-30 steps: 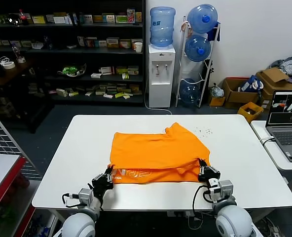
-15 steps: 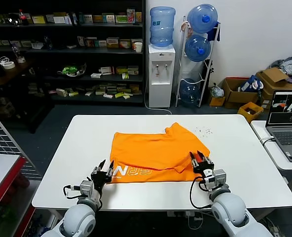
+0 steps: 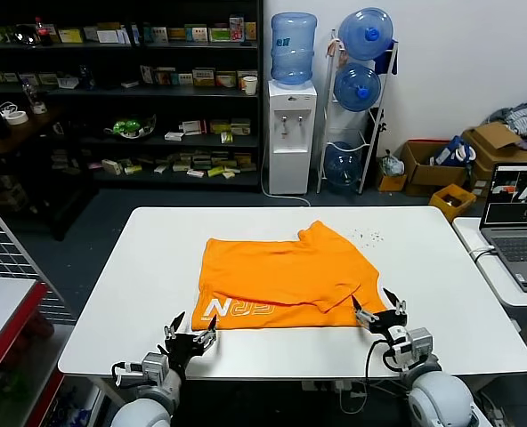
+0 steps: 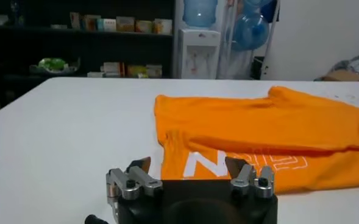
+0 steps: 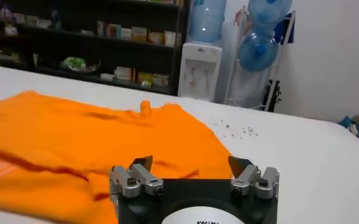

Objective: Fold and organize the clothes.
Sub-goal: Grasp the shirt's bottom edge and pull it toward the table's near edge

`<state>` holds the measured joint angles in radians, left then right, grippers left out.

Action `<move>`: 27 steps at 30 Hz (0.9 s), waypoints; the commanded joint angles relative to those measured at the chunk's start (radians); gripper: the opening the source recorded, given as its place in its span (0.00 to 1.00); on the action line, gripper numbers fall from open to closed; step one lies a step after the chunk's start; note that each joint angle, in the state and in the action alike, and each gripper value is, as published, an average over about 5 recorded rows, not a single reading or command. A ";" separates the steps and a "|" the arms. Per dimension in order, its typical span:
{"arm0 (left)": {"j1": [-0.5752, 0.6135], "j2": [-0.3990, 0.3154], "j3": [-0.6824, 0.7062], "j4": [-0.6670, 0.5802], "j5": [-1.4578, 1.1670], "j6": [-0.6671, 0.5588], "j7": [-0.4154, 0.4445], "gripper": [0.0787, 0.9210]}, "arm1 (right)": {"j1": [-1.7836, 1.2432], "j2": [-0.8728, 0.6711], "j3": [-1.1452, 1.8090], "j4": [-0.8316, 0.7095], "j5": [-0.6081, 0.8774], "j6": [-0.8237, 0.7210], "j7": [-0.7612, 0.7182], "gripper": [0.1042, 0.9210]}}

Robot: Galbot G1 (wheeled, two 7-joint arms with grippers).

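Note:
My left gripper and my right gripper should first pull the T-shirt closer by its near corners (image 3: 197, 326), because the orange T-shirt's far edge (image 3: 250, 242) lies far across the table.
The orange T-shirt (image 3: 286, 276) lies folded on the white table (image 3: 139, 267). Its near hem is turned up, so white lettering (image 3: 237, 310) shows along the front edge. My left gripper (image 3: 190, 335) is open and empty, just off the shirt's near left corner, close above the table. My right gripper (image 3: 379, 313) is open and empty just off the near right corner. In the left wrist view the shirt (image 4: 258, 134) lies ahead of the open gripper (image 4: 188, 167). In the right wrist view the shirt (image 5: 88, 146) lies ahead of the open gripper (image 5: 191, 164).
A laptop (image 3: 517, 222) stands on a side table to the right. A wire rack (image 3: 5, 267) stands to the left. Shelves (image 3: 121, 89), a water dispenser (image 3: 290, 116) and cardboard boxes (image 3: 433, 165) stand behind the table. Small specks (image 3: 366, 236) lie on the table beyond the shirt.
Both grippers let go of the shirt's near hem, opened and drew back toward the table's front edge. The lifted hem dropped flat, showing the white lettering.

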<state>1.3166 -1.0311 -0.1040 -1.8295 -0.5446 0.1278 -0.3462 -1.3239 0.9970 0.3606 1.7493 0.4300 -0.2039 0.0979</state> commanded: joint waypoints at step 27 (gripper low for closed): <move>-0.014 -0.012 0.000 0.054 -0.020 0.040 0.009 0.68 | -0.018 0.002 0.019 -0.019 0.133 -0.136 0.007 0.44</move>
<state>1.3008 -1.0397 -0.1059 -1.7802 -0.5648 0.1651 -0.3350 -1.3389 0.9996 0.3755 1.7298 0.5489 -0.3279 0.0993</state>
